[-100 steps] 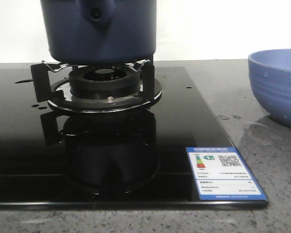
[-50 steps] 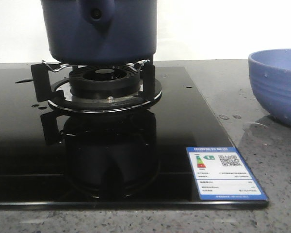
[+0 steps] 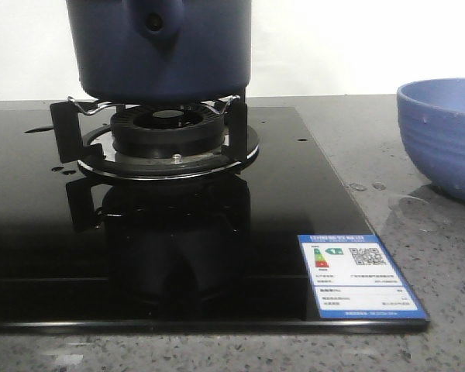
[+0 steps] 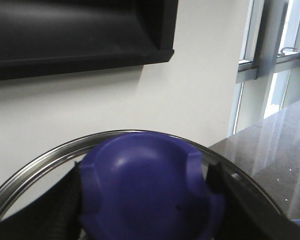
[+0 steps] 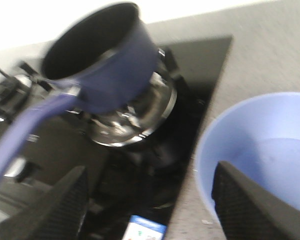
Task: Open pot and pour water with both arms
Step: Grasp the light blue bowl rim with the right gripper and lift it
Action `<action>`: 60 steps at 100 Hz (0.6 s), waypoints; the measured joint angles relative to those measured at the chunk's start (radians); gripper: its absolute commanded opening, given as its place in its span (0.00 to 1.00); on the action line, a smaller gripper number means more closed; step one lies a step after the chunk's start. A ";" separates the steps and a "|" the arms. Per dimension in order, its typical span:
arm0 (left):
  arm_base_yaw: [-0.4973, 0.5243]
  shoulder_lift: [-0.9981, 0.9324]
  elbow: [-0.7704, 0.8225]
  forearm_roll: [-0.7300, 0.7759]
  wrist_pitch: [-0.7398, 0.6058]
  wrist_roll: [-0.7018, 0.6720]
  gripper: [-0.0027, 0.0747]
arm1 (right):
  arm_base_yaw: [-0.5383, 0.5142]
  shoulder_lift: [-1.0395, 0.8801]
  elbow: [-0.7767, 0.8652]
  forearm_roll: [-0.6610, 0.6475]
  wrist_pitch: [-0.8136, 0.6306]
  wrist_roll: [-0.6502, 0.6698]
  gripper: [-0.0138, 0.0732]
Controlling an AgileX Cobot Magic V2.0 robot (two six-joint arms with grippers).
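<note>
The robot should expect more drops hidden behind the light blue bowl when it lifts the bowl, because water drops dot the counter beside the bowl.
The dark navy pot stands on the gas burner, its handle end with the hole facing the front view. In the right wrist view the pot is uncovered, its inside dark, its long handle pointing toward me. My left gripper is shut on the blue knob of a steel-rimmed glass lid, held up facing a white wall. My right gripper is open and empty above the hob's front edge, between pot and bowl. Neither gripper shows in the front view.
A light blue ribbed bowl holding water sits on the grey counter to the right of the black glass hob. An energy sticker lies on the hob's front right corner. Water drops dot the counter near the bowl.
</note>
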 measured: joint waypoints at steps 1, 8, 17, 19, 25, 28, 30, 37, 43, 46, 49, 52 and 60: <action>0.006 -0.013 0.003 0.009 0.000 -0.007 0.40 | -0.003 0.012 -0.005 -0.003 0.000 0.003 0.70; 0.034 -0.083 0.040 0.065 0.000 -0.068 0.40 | -0.020 0.075 -0.038 -0.048 0.005 0.032 0.70; 0.067 -0.174 0.097 0.143 0.000 -0.142 0.40 | -0.049 0.154 -0.092 -0.132 0.036 0.106 0.70; 0.071 -0.198 0.111 0.160 0.000 -0.159 0.40 | -0.054 0.165 -0.106 -0.156 0.048 0.126 0.70; 0.081 -0.269 0.148 0.203 -0.002 -0.210 0.40 | -0.076 0.216 -0.139 -0.237 0.082 0.182 0.70; 0.084 -0.300 0.172 0.222 -0.006 -0.228 0.40 | -0.085 0.236 -0.154 -0.283 0.099 0.212 0.70; 0.086 -0.322 0.181 0.233 -0.009 -0.238 0.40 | -0.091 0.250 -0.158 -0.308 0.111 0.222 0.70; 0.086 -0.391 0.221 0.257 -0.010 -0.259 0.40 | -0.111 0.293 -0.166 -0.385 0.144 0.261 0.70; 0.086 -0.441 0.249 0.270 -0.013 -0.266 0.40 | -0.126 0.328 -0.166 -0.433 0.166 0.287 0.70; 0.086 -0.460 0.258 0.270 -0.014 -0.270 0.40 | -0.132 0.343 -0.166 -0.454 0.171 0.292 0.70; 0.086 -0.476 0.267 0.270 -0.015 -0.272 0.40 | -0.140 0.357 -0.166 -0.462 0.173 0.300 0.70; 0.086 -0.489 0.273 0.270 -0.020 -0.275 0.40 | -0.147 0.375 -0.166 -0.472 0.173 0.304 0.70; 0.086 -0.506 0.279 0.273 -0.030 -0.280 0.40 | -0.156 0.414 -0.166 -0.480 0.167 0.310 0.70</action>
